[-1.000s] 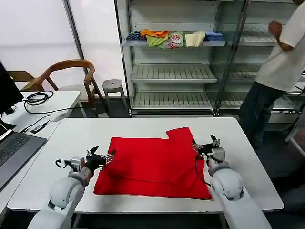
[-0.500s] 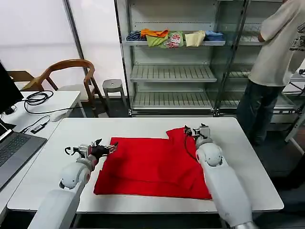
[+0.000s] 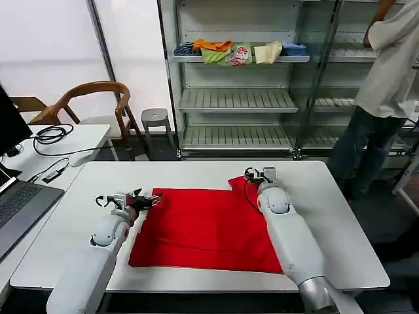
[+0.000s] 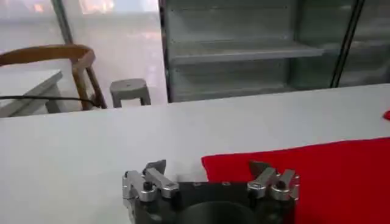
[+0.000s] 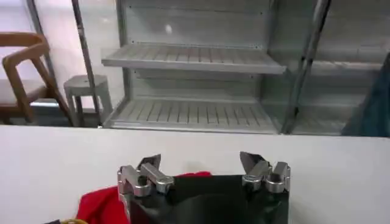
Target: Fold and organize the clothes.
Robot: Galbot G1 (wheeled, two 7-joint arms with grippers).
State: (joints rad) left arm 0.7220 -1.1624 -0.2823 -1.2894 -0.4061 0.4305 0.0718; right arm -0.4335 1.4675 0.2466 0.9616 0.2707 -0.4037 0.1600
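The red T-shirt has plain cloth all over its upward side, so I should expect a brown bear print to be hidden underneath when I fold it.
The clothes, one bright red T-shirt, lie partly folded on the white table, with a sleeve part sticking out at the far right. My left gripper is open at the shirt's far left corner; in the left wrist view that gripper straddles the red corner without holding it. Over the far sleeve part my right gripper also stands open. The right wrist view shows its open fingers above red cloth, with nothing held between them.
A metal shelf unit behind the table carries several small folded garments. A wooden chair and a stool stand at the back left. A side table with cables and a laptop is on the left.
Both arms have reached forward along the shirt. The left gripper moved to the far left corner, and the right gripper went from the shirt's right edge to the far sleeve.
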